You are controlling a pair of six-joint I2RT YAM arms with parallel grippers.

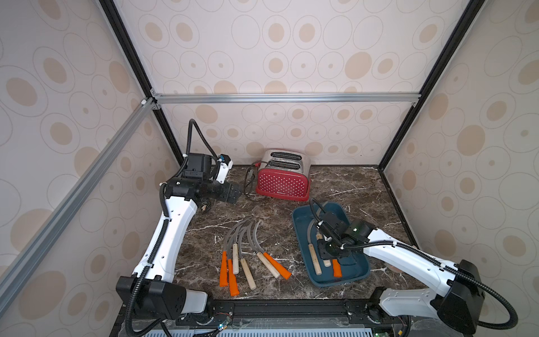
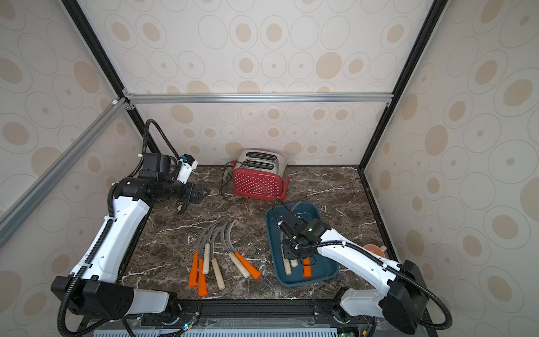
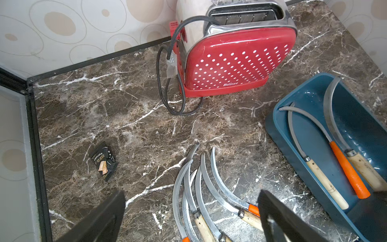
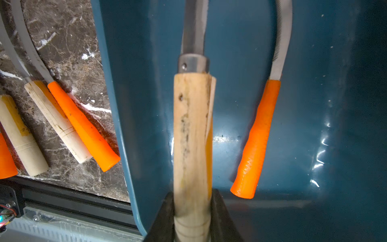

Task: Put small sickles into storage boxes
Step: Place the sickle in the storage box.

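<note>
The sickle's wooden handle (image 4: 191, 133) hangs lengthwise, clear of the orange handle, so I should keep lowering the sickle with my right gripper until it rests on the storage box's bottom (image 4: 228, 141).
A dark teal storage box (image 1: 341, 281) (image 2: 309, 282) (image 3: 280, 130) lies at the front right of the marble table. My right gripper (image 1: 328, 252) (image 2: 291, 252) (image 4: 191, 209) hangs over its floor, shut on the pale wooden handle of a small sickle (image 4: 191, 125). An orange-handled sickle (image 4: 255, 142) (image 1: 337, 268) and another wooden-handled one (image 1: 314, 259) lie inside the box. Several more small sickles (image 1: 248, 251) (image 2: 218, 251) (image 3: 201, 194) lie fanned on the table to its left. My left gripper (image 1: 236, 194) (image 2: 204, 192) (image 3: 190, 220) hovers open at the back left, holding nothing.
A red dotted toaster (image 1: 283, 181) (image 3: 236, 62) stands at the back with its black cord (image 3: 165, 83) looped beside it. A small black snack packet (image 3: 103, 163) lies under the left arm. A brownish cup (image 2: 374, 250) sits by the right wall.
</note>
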